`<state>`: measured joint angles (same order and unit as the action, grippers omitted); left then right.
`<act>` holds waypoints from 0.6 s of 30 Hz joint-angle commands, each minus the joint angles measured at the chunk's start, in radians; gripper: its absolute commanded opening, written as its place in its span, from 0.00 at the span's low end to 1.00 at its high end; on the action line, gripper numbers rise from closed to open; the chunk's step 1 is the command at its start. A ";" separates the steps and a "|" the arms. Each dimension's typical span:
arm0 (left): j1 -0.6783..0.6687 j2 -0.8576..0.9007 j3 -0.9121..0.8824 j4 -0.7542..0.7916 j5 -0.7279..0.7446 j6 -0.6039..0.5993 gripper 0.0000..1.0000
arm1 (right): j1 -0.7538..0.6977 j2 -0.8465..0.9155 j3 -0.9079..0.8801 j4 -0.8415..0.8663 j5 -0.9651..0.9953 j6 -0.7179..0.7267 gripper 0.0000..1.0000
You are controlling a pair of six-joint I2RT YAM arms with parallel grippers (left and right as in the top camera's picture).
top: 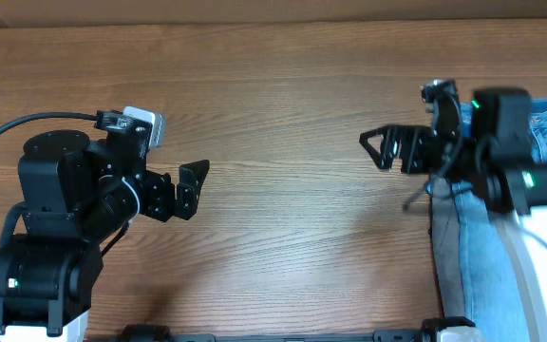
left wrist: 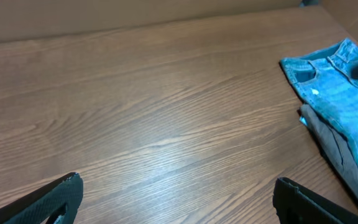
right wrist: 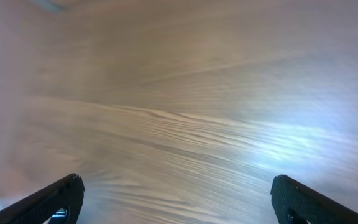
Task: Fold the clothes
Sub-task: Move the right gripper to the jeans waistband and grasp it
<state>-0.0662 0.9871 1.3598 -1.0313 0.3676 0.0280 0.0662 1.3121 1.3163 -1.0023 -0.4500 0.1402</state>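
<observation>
The jeans' waistband corner is clear of the grey layer (left wrist: 321, 129). My right gripper should keep moving its open fingers toward that corner (left wrist: 288, 65) until they are on both sides of it.
The clothes, light-blue denim jeans (top: 478, 261), lie at the table's right edge, partly hidden under the right arm. In the left wrist view the jeans (left wrist: 344, 93) sit at far right, waistband and a pocket showing, with a darker grey layer (left wrist: 331, 140) along their near side. My right gripper (top: 374, 150) hovers open just left of the jeans, pointing toward the table's middle; its wrist view shows only blurred bare wood between the wide-apart fingers (right wrist: 67, 193). My left gripper (top: 196, 187) stands open at the left, far from the jeans, nothing between its fingers (left wrist: 64, 196).
The wooden table (top: 283, 104) spreads between the two arms. The left arm's black wrist and forearm fill the near left corner. A black bar (top: 283, 335) runs along the front edge.
</observation>
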 commanded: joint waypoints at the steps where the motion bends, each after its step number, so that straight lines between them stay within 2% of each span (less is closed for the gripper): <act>1: -0.006 0.000 0.026 0.013 0.026 -0.014 1.00 | -0.015 0.165 0.146 -0.042 0.198 0.040 1.00; 6: -0.006 0.004 0.025 0.009 0.025 -0.013 1.00 | -0.063 0.362 0.314 -0.015 0.196 0.035 1.00; 10: -0.006 0.018 0.024 -0.019 0.014 -0.013 1.00 | -0.124 0.426 0.320 0.134 0.264 0.070 0.94; 14: -0.006 0.045 0.023 -0.039 0.014 -0.013 1.00 | -0.190 0.499 0.320 0.194 0.399 0.177 0.93; 18: -0.006 0.089 0.023 -0.042 0.014 -0.013 1.00 | -0.245 0.590 0.320 0.239 0.430 0.210 0.88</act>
<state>-0.0662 1.0462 1.3624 -1.0744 0.3744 0.0280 -0.1467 1.8370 1.6127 -0.7776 -0.0948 0.2886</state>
